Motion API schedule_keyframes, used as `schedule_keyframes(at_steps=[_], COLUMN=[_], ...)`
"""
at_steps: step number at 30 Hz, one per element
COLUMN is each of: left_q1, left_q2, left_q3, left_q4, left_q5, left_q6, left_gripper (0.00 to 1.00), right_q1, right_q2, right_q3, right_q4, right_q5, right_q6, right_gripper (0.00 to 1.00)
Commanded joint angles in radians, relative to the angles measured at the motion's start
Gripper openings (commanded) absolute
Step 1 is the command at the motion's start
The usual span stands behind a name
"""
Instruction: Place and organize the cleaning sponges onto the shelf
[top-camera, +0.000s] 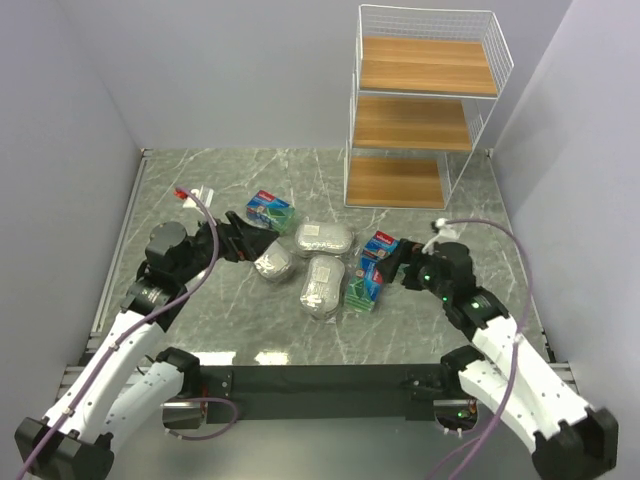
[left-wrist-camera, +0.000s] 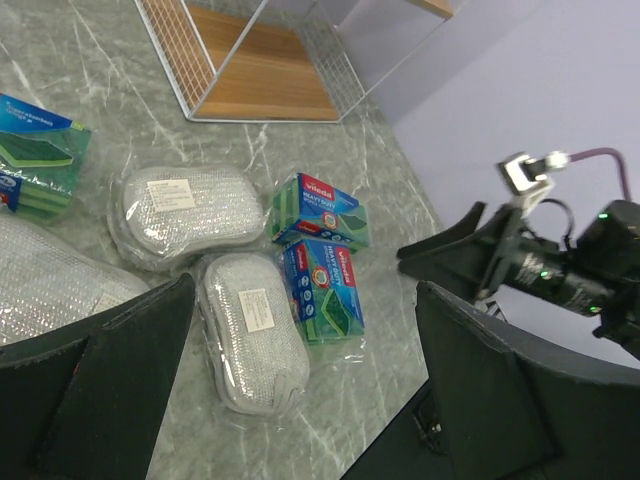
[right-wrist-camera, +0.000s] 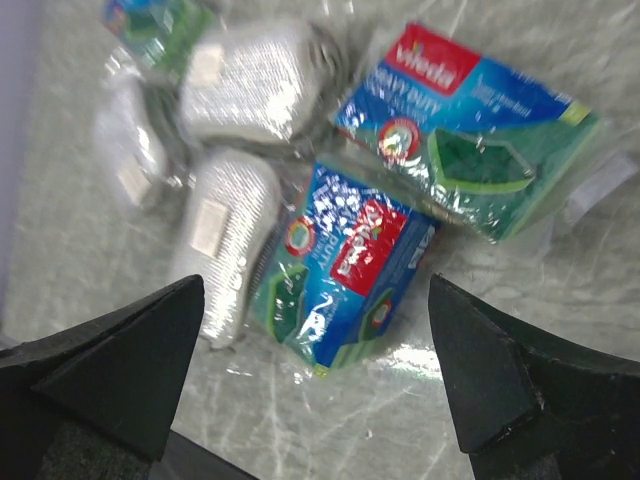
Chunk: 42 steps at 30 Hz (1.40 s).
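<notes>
Next, my right gripper swings round the near green pack (right-wrist-camera: 345, 265) to its near end (top-camera: 361, 295) and turns its open fingers square across it, as it lies crooked to them.
The cleaning sponges lie clustered mid-table. There are three silvery oval packs (top-camera: 323, 238) (top-camera: 275, 262) (top-camera: 321, 285) and three green packs (top-camera: 268, 210) (top-camera: 380, 248) (top-camera: 366, 285). The white wire shelf (top-camera: 420, 110) stands at the back right, its wooden tiers bare. My left gripper (top-camera: 245, 243) is open beside the leftmost oval pack (left-wrist-camera: 50, 285). Its wrist view looks over three oval packs (left-wrist-camera: 250, 330) and three green packs (left-wrist-camera: 322, 290). My right gripper (top-camera: 395, 268) is open just right of two of the green packs. In its wrist view the near green pack (right-wrist-camera: 350, 265) lies ahead of the open jaws.
A small white and red item (top-camera: 195, 194) lies at the back left. Lilac walls close in the table on the left, back and right. A dark rail (top-camera: 320, 380) runs along the near edge between the arm bases. Purple cables loop over both arms.
</notes>
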Motion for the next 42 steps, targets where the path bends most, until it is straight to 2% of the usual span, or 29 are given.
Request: schedule_keyframes(at_steps=[1, 3, 13, 22, 25, 36, 42], left_q1=[-0.001, -0.001, -0.003, -0.001, -0.003, -0.003, -0.003], left_q2=[-0.014, -0.008, -0.025, -0.013, -0.014, -0.02, -0.017], left_q3=[-0.014, -0.009, -0.012, -0.02, -0.02, -0.021, -0.015], left_q4=[0.066, 0.065, 0.043, 0.057, 0.054, 0.052, 0.045], left_q5=[0.021, 0.022, -0.005, 0.021, 0.021, 0.016, 0.01], left_q6=[0.017, 0.021, 0.017, 0.0, 0.001, 0.007, 0.014], left_gripper=[0.99, 1.0, 0.99, 0.99, 0.99, 0.99, 0.99], right_q1=[0.099, 0.169, 0.344, 0.461, 0.483, 0.498, 0.522], right_q2=[0.102, 0.169, 0.389, 0.596, 0.636, 0.639, 0.686], right_q3=[0.023, 0.046, 0.182, 0.296, 0.33, 0.34, 0.305], right_q4=[0.055, 0.047, -0.037, -0.246, -0.309, -0.364, -0.297], right_q5=[0.07, 0.122, 0.394, 0.604, 0.664, 0.695, 0.629], right_q6=[-0.026, -0.014, 0.125, 0.455, 0.506, 0.5, 0.457], right_gripper=[1.0, 1.0, 1.0, 0.99, 0.99, 0.98, 0.98])
